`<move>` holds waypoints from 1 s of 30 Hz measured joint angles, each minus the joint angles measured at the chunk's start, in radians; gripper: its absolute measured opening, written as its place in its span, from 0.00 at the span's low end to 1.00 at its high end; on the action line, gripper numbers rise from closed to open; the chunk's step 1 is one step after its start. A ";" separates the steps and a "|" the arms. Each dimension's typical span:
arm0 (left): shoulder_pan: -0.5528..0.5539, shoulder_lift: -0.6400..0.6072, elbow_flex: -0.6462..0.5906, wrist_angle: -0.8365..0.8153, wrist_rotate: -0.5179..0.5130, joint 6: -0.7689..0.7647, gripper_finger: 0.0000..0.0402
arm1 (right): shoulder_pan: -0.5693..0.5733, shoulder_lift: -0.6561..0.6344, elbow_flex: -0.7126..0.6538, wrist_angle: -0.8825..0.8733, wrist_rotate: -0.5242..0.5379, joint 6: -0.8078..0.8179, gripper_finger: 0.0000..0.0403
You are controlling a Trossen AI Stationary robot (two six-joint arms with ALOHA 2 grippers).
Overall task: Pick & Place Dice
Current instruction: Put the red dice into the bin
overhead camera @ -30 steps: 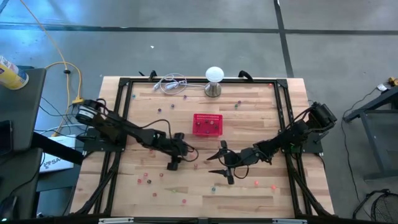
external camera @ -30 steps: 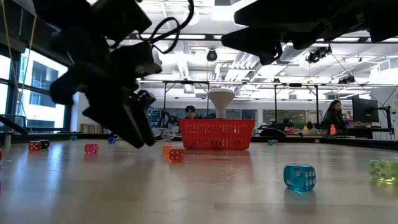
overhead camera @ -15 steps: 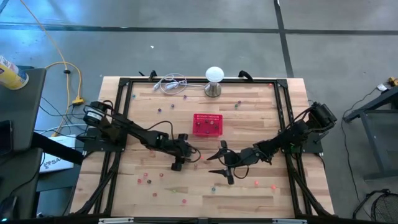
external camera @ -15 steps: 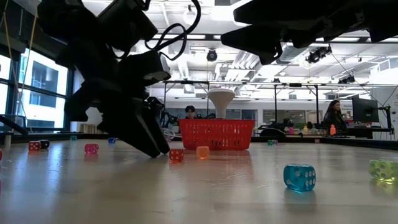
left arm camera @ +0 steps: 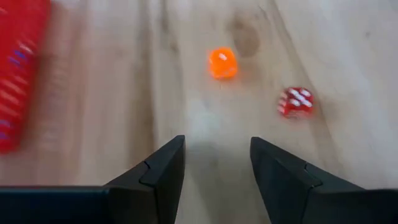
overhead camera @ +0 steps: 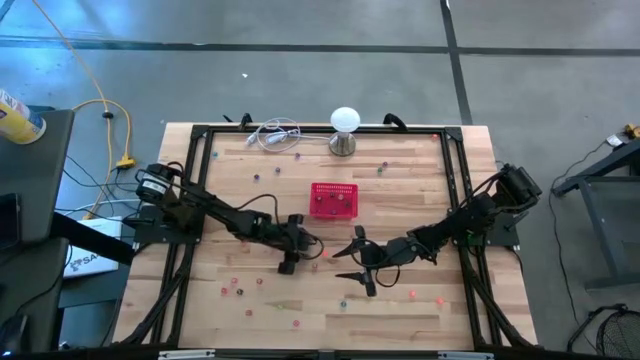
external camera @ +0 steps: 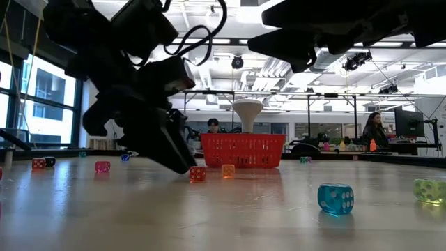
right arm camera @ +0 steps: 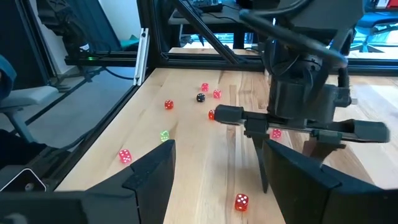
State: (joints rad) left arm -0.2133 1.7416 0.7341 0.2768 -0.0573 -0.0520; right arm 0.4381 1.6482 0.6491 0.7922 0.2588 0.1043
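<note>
My left gripper's fingers have the red die outside their gap, so I should turn and shift them to go on both sides of that die before they close.
Tiny dice in mixed colours lie scattered on the wooden table. My left gripper is open and low over the table, just near of the red mesh basket. In the left wrist view its fingers point at an orange die and a red die, both lying apart from the fingertips. The low view shows this gripper left of the red die and the orange die. My right gripper hovers wide open to the right of them, holding nothing.
A white funnel-shaped lamp and a white cable sit at the far edge. A black frame runs round the table. A blue die and a green die lie near the low camera. People sit in the room behind.
My left gripper has moved a little toward the table's right, staying low. The orange die has shifted right along the table, from left of the red die to right of it, and now lies still. The right arm has kept still.
</note>
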 joint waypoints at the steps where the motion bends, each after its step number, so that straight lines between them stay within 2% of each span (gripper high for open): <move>1: -0.001 0.000 0.000 -0.005 0.016 -0.009 0.44 | 0.000 0.000 0.000 -0.001 0.000 0.000 0.57; 7: -0.015 -0.002 0.000 -0.004 0.185 -0.081 0.44 | 0.000 0.000 0.000 -0.001 0.000 0.000 0.57; 16: -0.082 0.017 0.000 0.096 0.111 0.038 0.44 | 0.000 0.000 0.000 0.001 0.005 0.000 0.57; 24: -0.057 0.042 0.001 0.136 0.104 0.035 0.44 | 0.000 0.000 0.000 0.000 0.004 0.000 0.57; 30: -0.049 0.042 0.001 0.169 0.052 0.051 0.44 | 0.000 0.000 0.000 -0.002 0.004 0.000 0.57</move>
State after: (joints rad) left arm -0.2619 1.7832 0.7353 0.4457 -0.0056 -0.0011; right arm 0.4385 1.6482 0.6495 0.7898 0.2630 0.1047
